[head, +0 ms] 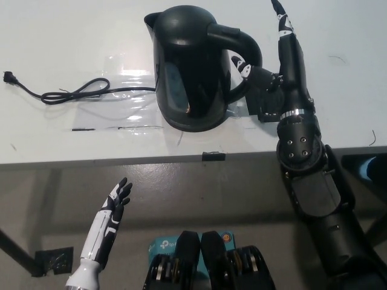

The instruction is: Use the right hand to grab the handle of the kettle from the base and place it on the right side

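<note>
The power cord [144, 89] runs in low at the kettle's bottom, so the base [192, 127] and power cord should stay put when I lift the kettle.
A glossy black kettle [192, 69] stands on its base on the white table [72, 42], its curved handle [245, 51] pointing right. My black right hand [275, 75] is just right of the handle, fingers apart; one fingertip [240, 65] reaches the handle's lower part without closing round it. It holds nothing. My white left hand [112, 211] rests open below the table's front edge at the lower left.
A black power cord [72, 92] with a plug [8, 77] trails left from the kettle across a clear taped sheet. A small black tab [213, 156] sits on the table's front edge. Bare tabletop [344, 60] lies right of my right hand.
</note>
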Controlling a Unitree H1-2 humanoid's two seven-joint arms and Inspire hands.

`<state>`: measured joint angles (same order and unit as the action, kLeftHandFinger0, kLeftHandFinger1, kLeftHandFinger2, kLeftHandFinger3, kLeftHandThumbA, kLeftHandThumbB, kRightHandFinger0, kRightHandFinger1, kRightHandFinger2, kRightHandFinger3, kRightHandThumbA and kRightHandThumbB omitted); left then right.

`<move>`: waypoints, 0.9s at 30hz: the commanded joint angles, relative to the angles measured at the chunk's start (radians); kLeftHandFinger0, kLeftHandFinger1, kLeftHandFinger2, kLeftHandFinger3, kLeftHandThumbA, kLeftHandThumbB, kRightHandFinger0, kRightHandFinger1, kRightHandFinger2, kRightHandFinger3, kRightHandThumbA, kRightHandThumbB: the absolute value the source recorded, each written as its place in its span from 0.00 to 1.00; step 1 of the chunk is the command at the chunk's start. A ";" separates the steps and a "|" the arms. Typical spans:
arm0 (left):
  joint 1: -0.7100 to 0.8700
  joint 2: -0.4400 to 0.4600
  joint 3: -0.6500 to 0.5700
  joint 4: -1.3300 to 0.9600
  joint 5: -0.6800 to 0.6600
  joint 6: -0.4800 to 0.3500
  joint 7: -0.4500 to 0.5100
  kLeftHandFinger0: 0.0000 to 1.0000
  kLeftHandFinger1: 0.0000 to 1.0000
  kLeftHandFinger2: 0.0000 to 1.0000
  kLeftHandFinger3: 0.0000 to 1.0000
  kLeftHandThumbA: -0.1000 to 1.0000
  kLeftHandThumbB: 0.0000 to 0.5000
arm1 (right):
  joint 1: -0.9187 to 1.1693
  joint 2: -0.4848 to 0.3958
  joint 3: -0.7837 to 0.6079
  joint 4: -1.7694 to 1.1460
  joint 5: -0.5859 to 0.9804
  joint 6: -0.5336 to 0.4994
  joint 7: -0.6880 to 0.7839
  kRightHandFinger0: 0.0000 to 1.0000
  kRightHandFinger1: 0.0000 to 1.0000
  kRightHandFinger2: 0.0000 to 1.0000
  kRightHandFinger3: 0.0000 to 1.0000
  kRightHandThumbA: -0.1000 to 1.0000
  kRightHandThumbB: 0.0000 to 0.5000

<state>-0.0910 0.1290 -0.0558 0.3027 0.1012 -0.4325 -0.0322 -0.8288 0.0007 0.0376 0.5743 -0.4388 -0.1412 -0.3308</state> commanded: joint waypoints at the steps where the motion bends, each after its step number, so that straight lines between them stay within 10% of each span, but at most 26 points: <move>1: -0.023 0.013 0.000 -0.025 -0.004 -0.037 -0.004 1.00 1.00 1.00 1.00 1.00 1.00 | -0.089 -0.010 0.006 0.005 0.007 -0.029 -0.034 1.00 1.00 1.00 1.00 0.87 0.42; 27: -0.035 0.016 0.002 -0.036 -0.001 -0.037 -0.003 1.00 1.00 1.00 1.00 1.00 1.00 | -0.219 -0.017 0.029 0.310 0.019 -0.062 -0.080 1.00 1.00 1.00 1.00 0.81 0.47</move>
<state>-0.1050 0.1326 -0.0552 0.2940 0.1025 -0.4328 -0.0367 -0.9610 -0.0034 0.0550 0.8444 -0.4334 -0.1513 -0.3750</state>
